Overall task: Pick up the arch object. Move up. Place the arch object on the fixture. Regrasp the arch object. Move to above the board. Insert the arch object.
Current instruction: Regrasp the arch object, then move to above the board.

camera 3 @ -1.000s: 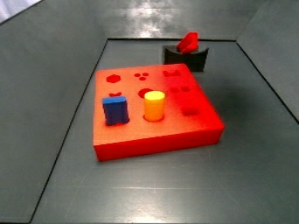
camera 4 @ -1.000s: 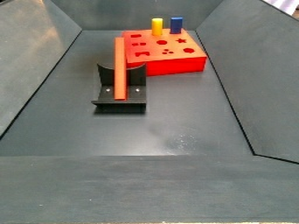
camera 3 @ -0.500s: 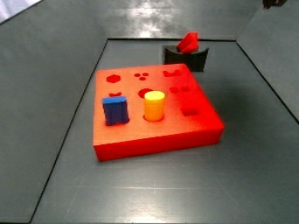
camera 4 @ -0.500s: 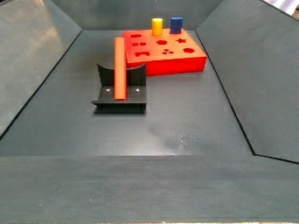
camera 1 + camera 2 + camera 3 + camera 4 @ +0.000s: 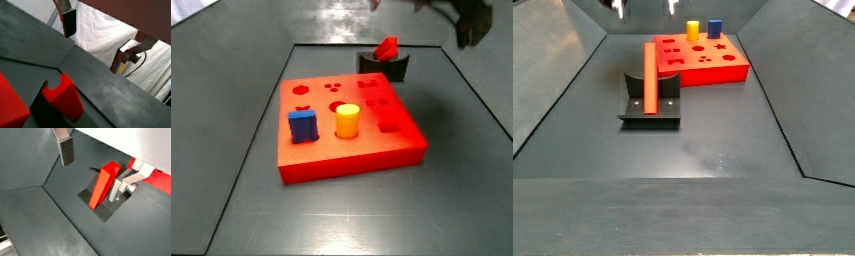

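Observation:
My gripper will lift the arch object (image 5: pixel 386 48) free and leave the fixture standing, because the arch object leans in the dark fixture's open top (image 5: pixel 382 62).
The arch object (image 5: pixel 649 75), a long slim red bar, leans on the dark fixture (image 5: pixel 649 110) left of the board (image 5: pixel 727 72). In a side view the arch object (image 5: pixel 386 47) sticks up from the fixture (image 5: pixel 385 67) behind the board (image 5: pixel 358 150). My gripper (image 5: pixel 458 15) is high above the fixture, at the picture's edge in both side views (image 5: pixel 617 6). In both wrist views the gripper (image 5: pixel 91 178) is open and empty, with the arch object (image 5: pixel 103 183) and fixture (image 5: pixel 100 210) below it. The arch object's end (image 5: pixel 63 97) also shows in a wrist view under the gripper (image 5: pixel 93 47).
A blue block (image 5: pixel 302 126) and a yellow-orange cylinder (image 5: pixel 346 121) stand in the board's near holes; both also show in a side view, the block (image 5: pixel 715 28) and the cylinder (image 5: pixel 692 31). Dark sloped walls enclose the grey floor.
My gripper has come down into both side views from above; one second ago it was out of sight. The arch object, fixture and board have not moved.

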Controlling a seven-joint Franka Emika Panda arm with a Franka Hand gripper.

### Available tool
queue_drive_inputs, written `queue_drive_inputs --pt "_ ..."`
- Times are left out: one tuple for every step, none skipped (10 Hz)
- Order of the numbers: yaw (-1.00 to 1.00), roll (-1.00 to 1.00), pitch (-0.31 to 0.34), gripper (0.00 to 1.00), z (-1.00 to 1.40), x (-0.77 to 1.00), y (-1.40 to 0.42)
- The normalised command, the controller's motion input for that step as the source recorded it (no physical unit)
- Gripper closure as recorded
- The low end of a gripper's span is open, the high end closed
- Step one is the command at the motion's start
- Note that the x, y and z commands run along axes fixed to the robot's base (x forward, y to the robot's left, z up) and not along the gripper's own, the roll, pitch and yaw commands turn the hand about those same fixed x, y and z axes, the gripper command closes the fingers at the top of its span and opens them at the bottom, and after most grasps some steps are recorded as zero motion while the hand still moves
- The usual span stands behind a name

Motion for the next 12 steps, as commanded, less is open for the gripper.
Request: queue_drive_inputs --pt "-0.04 0.05 -0.135 0.00 -1.00 0.04 0.04" --pt "-0.06 0.05 -0.123 0.00 -1.00 0.04 0.04" --pt "-0.07 0.04 -0.098 0.00 -1.00 0.05 0.04" --pt "-0.08 0.05 -0.085 0.00 -1.00 0.05 0.04" --pt "-0.08 0.04 -0.053 0.00 -0.81 0.04 0.03" --pt "-0.07 0.05 -0.034 0.00 -0.63 0.04 0.02" --pt "-0.06 0.05 -0.013 0.00 -0.40 0.04 0.01" --pt "-0.05 0.05 -0.004 0.00 -0.29 0.05 0.01" --pt "0.00 0.00 0.000 1.00 0.00 0.00 0.00" --pt "0.22 0.12 0.066 1.00 1.00 0.08 -0.04" --pt "0.21 0.11 0.064 1.00 1.00 0.07 -0.04" --pt "0.18 0.08 0.053 1.00 1.00 0.08 -0.04"
